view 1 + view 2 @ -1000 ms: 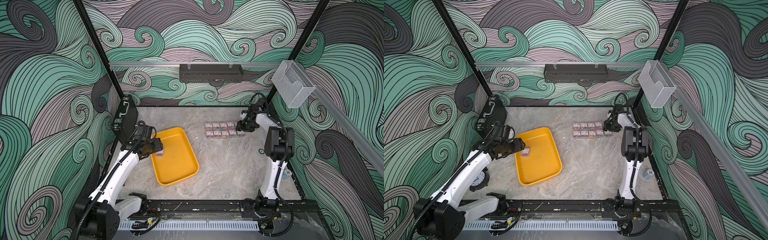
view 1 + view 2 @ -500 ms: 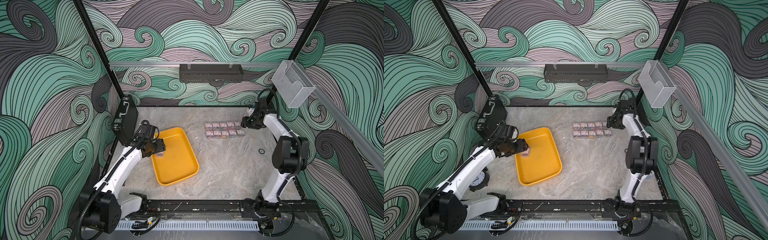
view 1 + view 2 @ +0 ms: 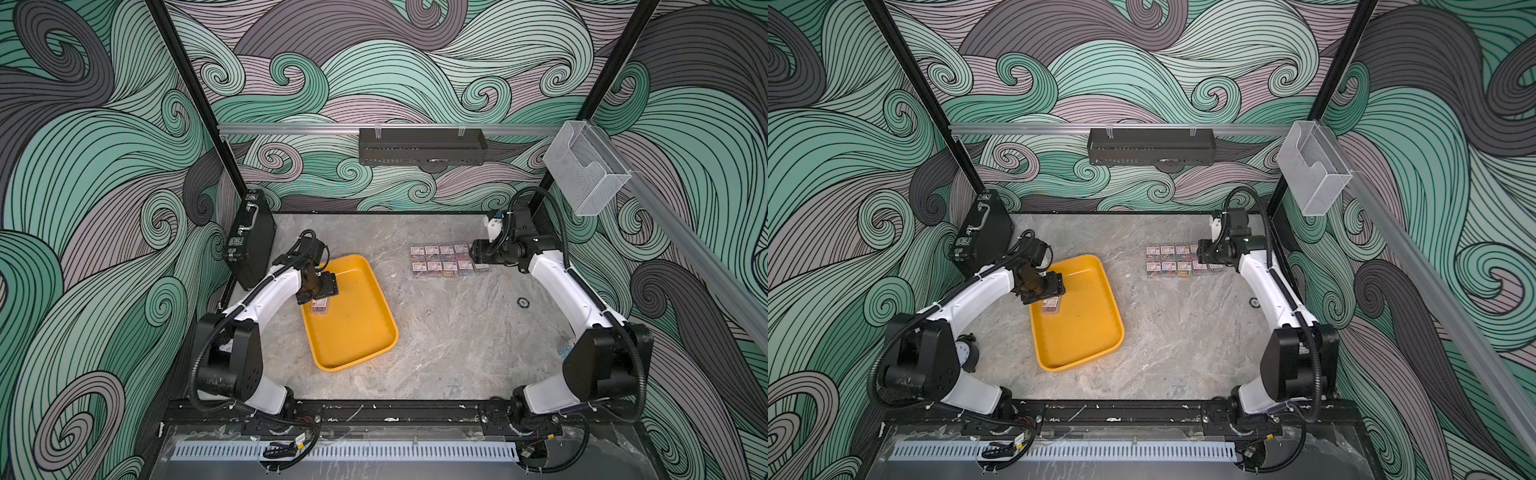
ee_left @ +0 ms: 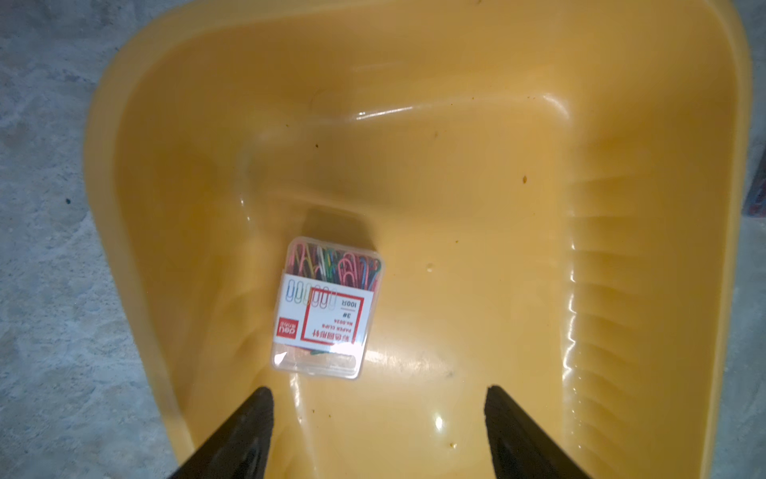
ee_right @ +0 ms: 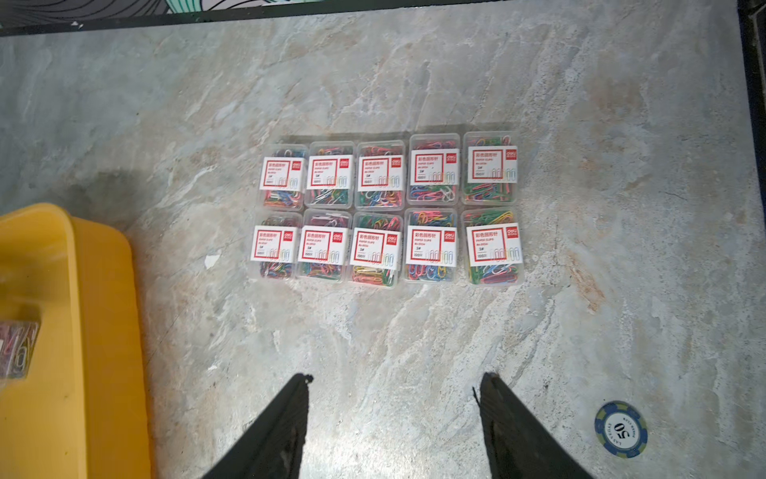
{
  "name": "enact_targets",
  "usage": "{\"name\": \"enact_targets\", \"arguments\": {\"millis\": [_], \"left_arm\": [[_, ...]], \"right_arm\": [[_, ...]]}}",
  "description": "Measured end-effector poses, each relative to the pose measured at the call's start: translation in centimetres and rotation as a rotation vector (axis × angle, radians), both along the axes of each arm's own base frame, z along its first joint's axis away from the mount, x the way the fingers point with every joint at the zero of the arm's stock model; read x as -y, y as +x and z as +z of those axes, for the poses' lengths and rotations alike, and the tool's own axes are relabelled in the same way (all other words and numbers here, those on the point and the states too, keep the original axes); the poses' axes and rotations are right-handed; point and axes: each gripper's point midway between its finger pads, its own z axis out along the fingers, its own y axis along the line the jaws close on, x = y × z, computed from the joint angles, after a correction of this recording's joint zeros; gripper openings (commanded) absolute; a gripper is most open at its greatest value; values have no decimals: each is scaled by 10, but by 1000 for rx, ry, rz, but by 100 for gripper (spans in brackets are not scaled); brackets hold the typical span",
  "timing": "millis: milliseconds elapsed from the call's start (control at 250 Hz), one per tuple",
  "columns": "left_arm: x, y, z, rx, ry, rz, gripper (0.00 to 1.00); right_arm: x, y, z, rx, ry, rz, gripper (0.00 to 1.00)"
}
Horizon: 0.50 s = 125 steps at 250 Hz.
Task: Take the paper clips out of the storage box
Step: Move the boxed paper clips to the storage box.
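Note:
The robot's left gripper has its open fingers facing the paper clips box (image 3: 320, 305) across its narrow way, so it should keep moving toward the box until they straddle its long sides (image 4: 370, 315).
The storage box (image 3: 361, 328) (image 3: 1088, 328) is a yellow tray left of the table's centre. One clear box of paper clips (image 3: 321, 306) (image 3: 1049, 306) (image 4: 327, 307) lies flat in it near the left wall. My left gripper (image 4: 379, 392) (image 3: 324, 291) hovers open over the tray, with that box just ahead of its fingertips and untouched. Several more paper clips boxes (image 3: 442, 261) (image 3: 1173, 261) (image 5: 385, 211) lie in two neat rows on the table at the back right. My right gripper (image 5: 398, 377) (image 3: 478, 253) stands open and empty above the rows' right end.
A black briefcase (image 3: 249, 241) leans on the left wall behind the tray. A blue poker chip (image 3: 523, 302) (image 5: 620, 429) lies on the table in front of the rows. A clear wall holder (image 3: 586, 174) and a black rack (image 3: 422, 145) hang on the walls.
Both grippers have opened wider. The right arm's elbow has swung out toward the front right while its gripper stayed by the rows. The left gripper has shifted slightly over the tray.

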Motion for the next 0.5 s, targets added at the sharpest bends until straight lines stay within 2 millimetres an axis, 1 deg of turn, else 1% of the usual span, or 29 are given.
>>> {"name": "enact_targets", "arguments": {"millis": [280, 372, 499], "left_arm": [[-4, 19, -20, -53, 60, -14, 79], [-4, 23, -26, -68, 69, -16, 79], [-8, 27, -36, -91, 103, -9, 79]], "right_arm": [[-7, -29, -3, 4, -4, 7, 69], [-7, -35, -4, 7, -7, 10, 69], [-6, -37, -4, 4, -13, 8, 69]]}}
